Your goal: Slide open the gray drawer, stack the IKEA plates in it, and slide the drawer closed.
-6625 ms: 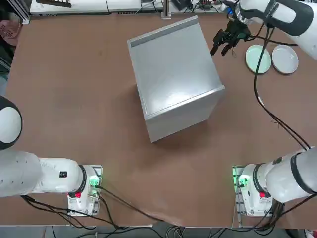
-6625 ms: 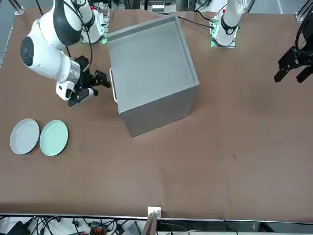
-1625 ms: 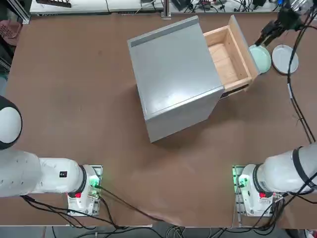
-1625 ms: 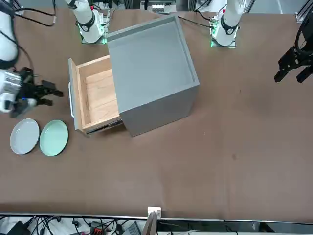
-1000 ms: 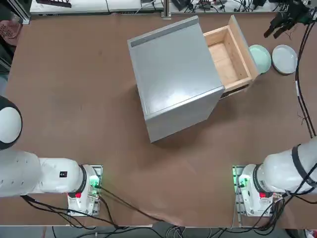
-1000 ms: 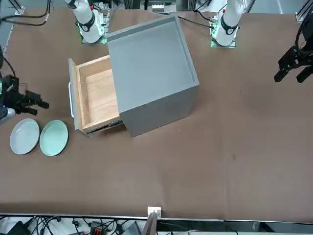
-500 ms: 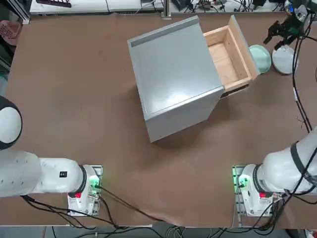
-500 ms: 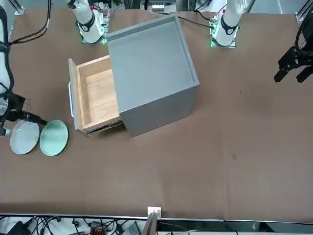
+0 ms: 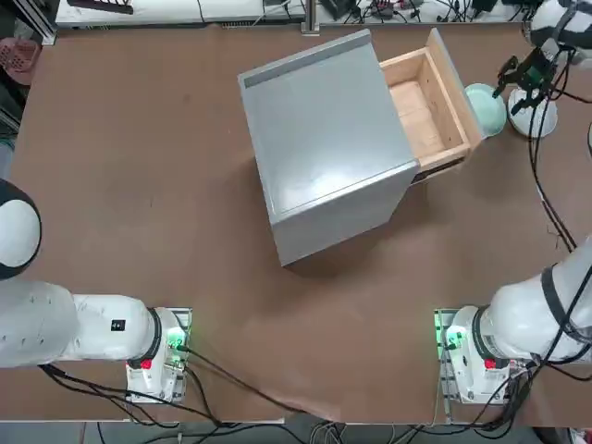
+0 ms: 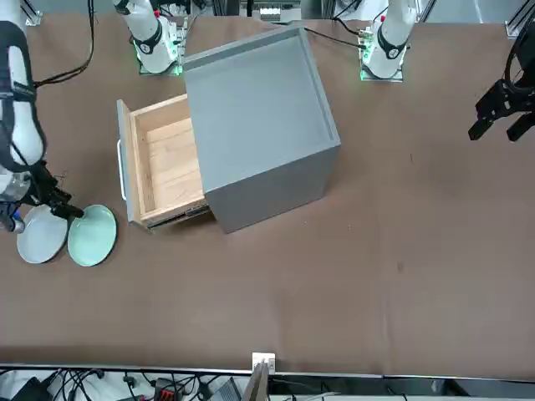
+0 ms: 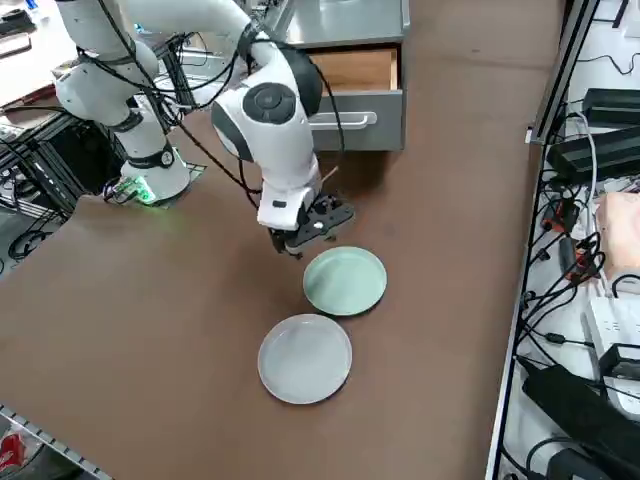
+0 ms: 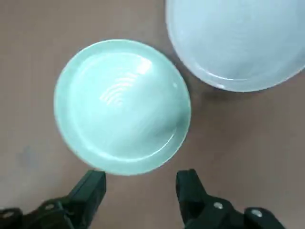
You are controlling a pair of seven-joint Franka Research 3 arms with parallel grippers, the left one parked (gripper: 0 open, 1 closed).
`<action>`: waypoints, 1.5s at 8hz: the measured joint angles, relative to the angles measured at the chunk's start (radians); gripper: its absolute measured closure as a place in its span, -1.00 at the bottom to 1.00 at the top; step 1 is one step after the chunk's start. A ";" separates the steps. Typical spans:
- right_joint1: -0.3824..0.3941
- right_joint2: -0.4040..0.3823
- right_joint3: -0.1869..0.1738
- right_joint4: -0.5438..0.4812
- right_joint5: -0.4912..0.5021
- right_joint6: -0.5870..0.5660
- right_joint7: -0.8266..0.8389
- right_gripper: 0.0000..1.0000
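Note:
I expect the mint green plate (image 10: pixel 92 236) to come away by itself when I lift it and the white plate to stay as it is, because a thin gap (image 12: pixel 179 62) shows between the two plates' rims.
The gray drawer (image 9: pixel 428 104) (image 10: pixel 159 163) stands pulled out of the gray cabinet (image 9: pixel 324 139), its light wood tray bare inside. Beside its front panel (image 11: pixel 352 106) lie the IKEA plates on the table: a mint green plate (image 12: pixel 122 106) (image 11: pixel 345 280) (image 10: pixel 90 236) and a white plate (image 12: pixel 238 43) (image 11: pixel 305 358) (image 10: pixel 40 236), side by side. My right gripper (image 12: pixel 140 188) (image 11: pixel 312 235) (image 10: pixel 57 205) (image 9: pixel 516 92) hangs low just next to the mint plate's rim, open, with only bare table between its fingers (image 12: pixel 90 191).
The drawer's metal handle (image 11: pixel 345 120) faces the plates. The table's edge (image 11: pixel 520 250) runs close beyond the plates, with cables and boxes past it. The arm bases (image 9: pixel 462 347) sit at the near side of the table.
My right gripper has come down from the drawer's handle to the plates and now hangs at the mint plate's rim. The drawer has been pulled open; the plates have not moved.

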 joint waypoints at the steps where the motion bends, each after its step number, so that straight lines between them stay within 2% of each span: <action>1: -0.001 0.004 -0.002 -0.045 0.000 0.078 0.011 -0.66; 5: -0.016 0.101 -0.011 -0.077 0.000 0.254 0.012 -0.54; 9: -0.040 0.134 -0.013 -0.076 0.000 0.284 0.012 -0.44; 11: -0.043 0.143 -0.013 -0.076 0.000 0.285 0.012 -0.16; 12: -0.043 0.147 -0.012 -0.076 0.000 0.287 0.012 0.16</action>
